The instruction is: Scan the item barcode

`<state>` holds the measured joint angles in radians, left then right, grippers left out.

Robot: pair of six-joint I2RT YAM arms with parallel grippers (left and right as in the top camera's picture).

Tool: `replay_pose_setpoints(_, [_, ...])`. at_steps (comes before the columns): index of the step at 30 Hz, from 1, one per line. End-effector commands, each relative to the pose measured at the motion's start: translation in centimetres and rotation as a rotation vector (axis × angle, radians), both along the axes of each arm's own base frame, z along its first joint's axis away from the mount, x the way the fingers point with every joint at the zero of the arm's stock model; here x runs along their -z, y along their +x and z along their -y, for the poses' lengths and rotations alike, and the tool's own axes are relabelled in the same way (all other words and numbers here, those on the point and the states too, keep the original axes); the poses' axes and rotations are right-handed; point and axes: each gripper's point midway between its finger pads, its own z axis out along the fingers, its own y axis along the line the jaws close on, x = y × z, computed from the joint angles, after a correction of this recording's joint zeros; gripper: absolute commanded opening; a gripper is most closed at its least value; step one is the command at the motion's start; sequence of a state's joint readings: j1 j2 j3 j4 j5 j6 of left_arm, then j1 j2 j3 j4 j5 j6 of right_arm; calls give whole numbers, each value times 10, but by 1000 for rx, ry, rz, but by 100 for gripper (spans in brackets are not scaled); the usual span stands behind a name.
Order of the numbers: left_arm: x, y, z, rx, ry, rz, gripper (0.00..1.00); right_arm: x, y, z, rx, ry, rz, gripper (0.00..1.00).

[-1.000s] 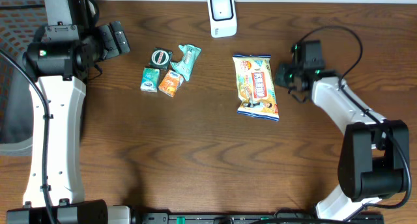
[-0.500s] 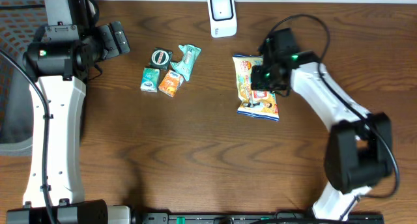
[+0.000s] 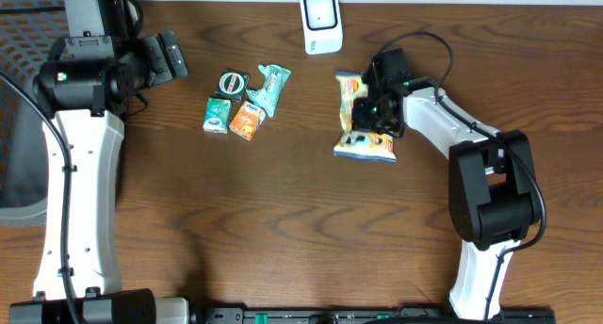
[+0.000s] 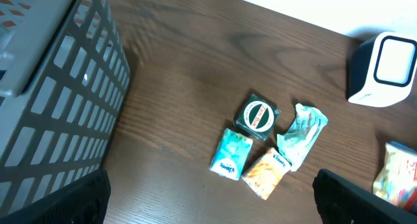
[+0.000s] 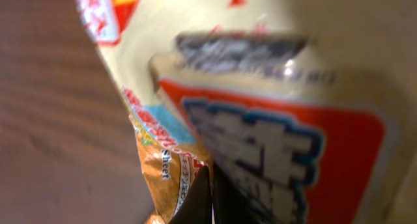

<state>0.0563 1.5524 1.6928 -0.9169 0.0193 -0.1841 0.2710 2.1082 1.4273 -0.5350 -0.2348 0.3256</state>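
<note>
My right gripper is to take the bag by its side edge (image 3: pixel 343 104) and flip it over first, because the kitchen sheet bag's printed front (image 3: pixel 366 145) is facing up and covers the barcode.
The item, a yellow-and-orange kitchen sheet bag (image 3: pixel 362 128), lies right of centre, its right side pulled up and crumpled. My right gripper (image 3: pixel 376 108) is shut on that raised edge; in the right wrist view the dark fingers (image 5: pixel 210 193) meet with the bag's film (image 5: pixel 260 107) all around them. The white barcode scanner (image 3: pixel 321 21) stands at the table's back edge, above and left of the bag, and also shows in the left wrist view (image 4: pixel 384 69). My left gripper (image 3: pixel 170 56) hangs open far left, holding nothing (image 4: pixel 208 204). No barcode is visible.
A cluster of small goods lies left of centre: a square dark green box with a round label (image 3: pixel 231 82), a teal packet (image 3: pixel 218 115), an orange packet (image 3: pixel 247 121) and a teal wrapper (image 3: pixel 271 87). A grey mesh basket (image 4: pixel 52 87) stands at the far left.
My right gripper moved left onto the bag and shut on its edge; the bag's right side lifted and the bag shifted slightly left. The left arm stayed still.
</note>
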Motion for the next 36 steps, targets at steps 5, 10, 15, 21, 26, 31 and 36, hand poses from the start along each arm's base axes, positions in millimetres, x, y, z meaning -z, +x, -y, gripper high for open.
replay_pose_setpoints(5, [4, 0, -2, -14, 3, -12, 98, -3, 45, 60, 76, -117, 61, 1])
replay_pose_setpoints(10, [4, 0, -2, -14, 3, -12, 98, -32, 47, 71, 46, -142, 25, 6])
replay_pose_setpoints(15, [4, 0, -2, -14, 3, -12, 98, -56, 40, 68, 36, -153, -20, 47])
replay_pose_setpoints(21, [4, 0, -2, -14, 3, -12, 98, -58, 45, 63, 24, -248, 21, 72])
replay_pose_setpoints(26, [4, 0, -2, -14, 3, -12, 98, -58, 49, 70, 31, -557, 100, 99])
replay_pose_setpoints(31, [4, 0, -2, -14, 3, -12, 98, -38, 50, 58, 13, -679, 116, 99])
replay_pose_setpoints(36, [4, 0, -2, -14, 3, -12, 98, -2, 45, 63, 1, -742, 62, 99])
